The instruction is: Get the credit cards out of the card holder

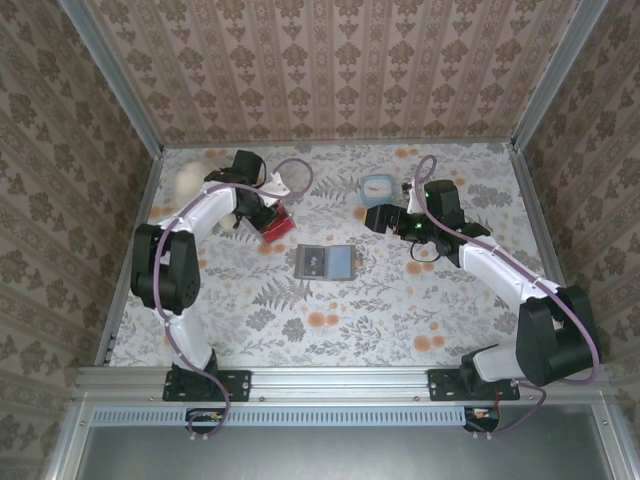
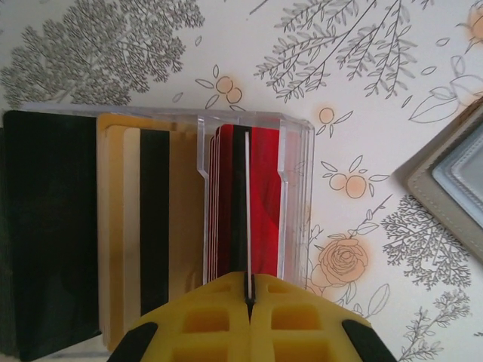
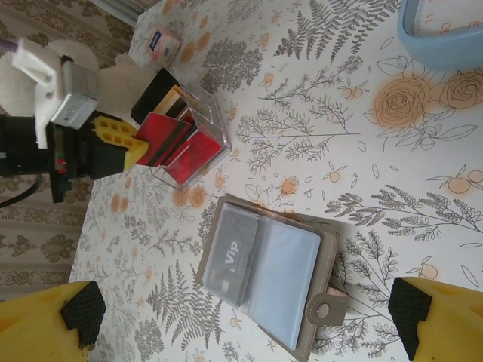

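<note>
My right gripper is to keep the pocket (image 3: 240,291) still before my left gripper reaches in for a card, because the Vip pocket (image 3: 231,256) lies flat on the loose card holder.
The card holder (image 1: 325,261) lies spread open at mid table, grey-brown with a snap tab. A dark card marked "Vip" (image 3: 230,256) sits in its left pocket beside the pale blue right pocket (image 3: 290,283). A corner of the card holder (image 2: 453,181) also lies at the right of the left wrist view. My left gripper (image 2: 247,290) is shut on a thin red credit card (image 2: 247,204), seen edge-on, standing inside a clear box (image 2: 298,188) among red, tan and black cards. My right gripper (image 3: 247,313) hangs open above the card holder, holding nothing.
A light blue clock (image 1: 377,186) sits behind the right gripper (image 1: 372,218). A white fluffy object (image 1: 185,180) and a small white packet (image 3: 155,45) lie at the back left near the left gripper (image 1: 268,222). Patterned walls close in three sides of the table.
</note>
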Tool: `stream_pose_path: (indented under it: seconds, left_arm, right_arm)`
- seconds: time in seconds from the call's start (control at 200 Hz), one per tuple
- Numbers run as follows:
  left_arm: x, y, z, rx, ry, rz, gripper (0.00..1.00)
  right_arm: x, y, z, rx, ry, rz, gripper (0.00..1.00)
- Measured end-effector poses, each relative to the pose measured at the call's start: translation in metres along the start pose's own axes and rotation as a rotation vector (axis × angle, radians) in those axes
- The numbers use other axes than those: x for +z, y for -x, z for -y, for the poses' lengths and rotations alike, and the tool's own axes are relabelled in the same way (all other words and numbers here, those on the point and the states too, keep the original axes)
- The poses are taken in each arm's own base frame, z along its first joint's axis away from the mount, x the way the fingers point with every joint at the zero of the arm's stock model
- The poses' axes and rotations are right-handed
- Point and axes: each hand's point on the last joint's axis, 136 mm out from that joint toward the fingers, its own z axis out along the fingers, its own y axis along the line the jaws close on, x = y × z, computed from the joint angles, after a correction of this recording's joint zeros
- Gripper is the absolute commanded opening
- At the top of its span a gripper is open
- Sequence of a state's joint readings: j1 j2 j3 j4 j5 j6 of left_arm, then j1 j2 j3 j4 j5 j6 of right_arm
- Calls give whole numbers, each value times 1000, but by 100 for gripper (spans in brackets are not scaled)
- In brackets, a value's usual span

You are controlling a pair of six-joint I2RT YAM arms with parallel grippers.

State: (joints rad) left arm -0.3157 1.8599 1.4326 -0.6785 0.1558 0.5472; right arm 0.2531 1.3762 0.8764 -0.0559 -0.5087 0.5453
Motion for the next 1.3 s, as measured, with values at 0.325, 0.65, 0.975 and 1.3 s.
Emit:
stream_pose_path:
  seconds: [0.325, 0.65, 0.975, 1.3]
  left_arm:
    - [9, 1, -1, -6, -23, -11, 22]
    - [6, 3, -10, -74, 21, -14, 51]
    - [-68, 31, -25, -303, 177, 205, 83]
    - [-96, -5, 1, -587, 217, 334, 100]
  right_arm:
    - [1, 0, 2, 4, -3, -3, 99]
    - [8, -5, 12, 27, -22, -24, 99]
    - [11, -15, 6, 23, -31, -61, 92]
    - [63, -74, -46, -52, -33, -257, 65]
